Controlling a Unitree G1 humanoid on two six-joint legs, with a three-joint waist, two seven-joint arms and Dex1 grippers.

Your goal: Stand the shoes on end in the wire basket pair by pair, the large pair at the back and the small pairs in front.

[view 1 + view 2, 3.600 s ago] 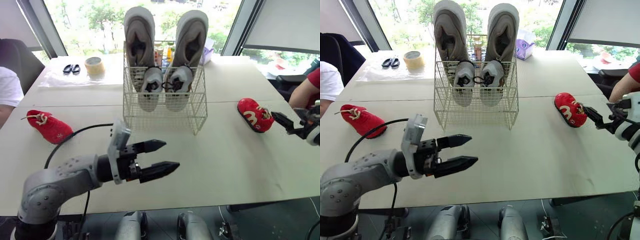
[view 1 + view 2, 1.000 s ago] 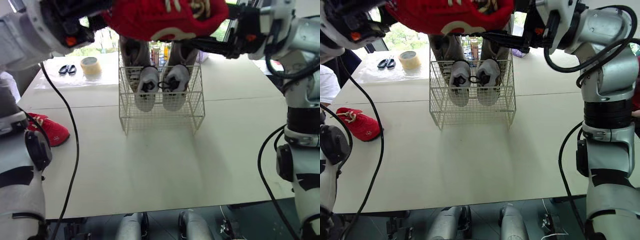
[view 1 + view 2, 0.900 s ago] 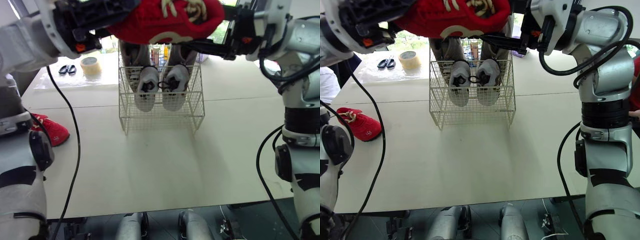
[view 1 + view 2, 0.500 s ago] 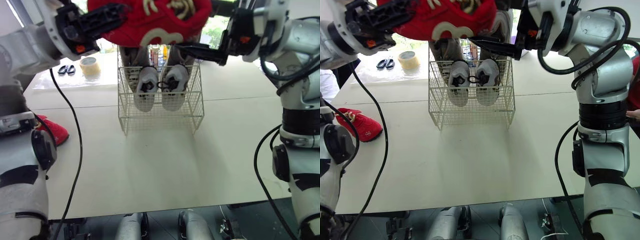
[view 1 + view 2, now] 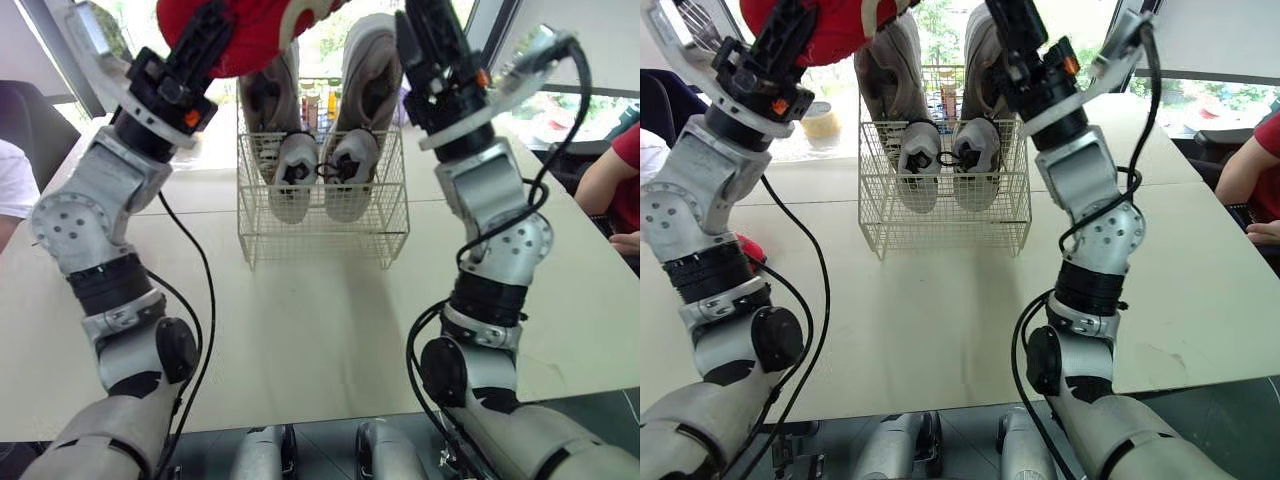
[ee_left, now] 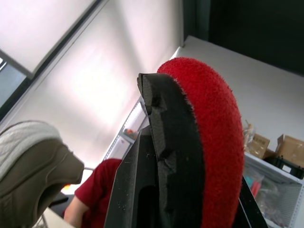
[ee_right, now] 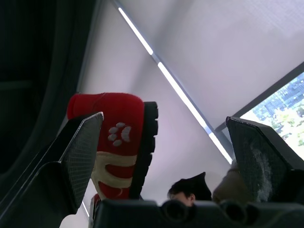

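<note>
A narrow strip [image 5: 362, 224] is still open in front of the grey-white pair of shoes. The red shoe [image 5: 250, 40] will rest propped upright there when I lower it toe first.
A small red shoe [image 5: 255, 22] with a black sole [image 6: 171, 156] is held high above the table, and my left gripper [image 5: 215, 25] is shut on it. My right gripper [image 7: 165, 118] is raised beside it, open and apart from the shoe [image 7: 118, 142]. The white wire basket [image 5: 322, 228] stands mid-table. In it two large grey shoes [image 5: 370, 70] stand on end at the back, with a small grey-white pair [image 5: 325, 170] in front. A sliver of another red shoe [image 5: 744, 243] shows on the table behind my left arm.
A person in a white sleeve [image 5: 15, 190] sits at the table's left and one in a red sleeve [image 5: 615, 190] at its right. A tape roll [image 5: 820, 125] stands left of the basket and bottles stand behind it. Bare tabletop [image 5: 320, 320] lies in front of the basket.
Both arms have swung upward. The right gripper has opened and come off the red shoe, which the left gripper now holds alone, higher up.
</note>
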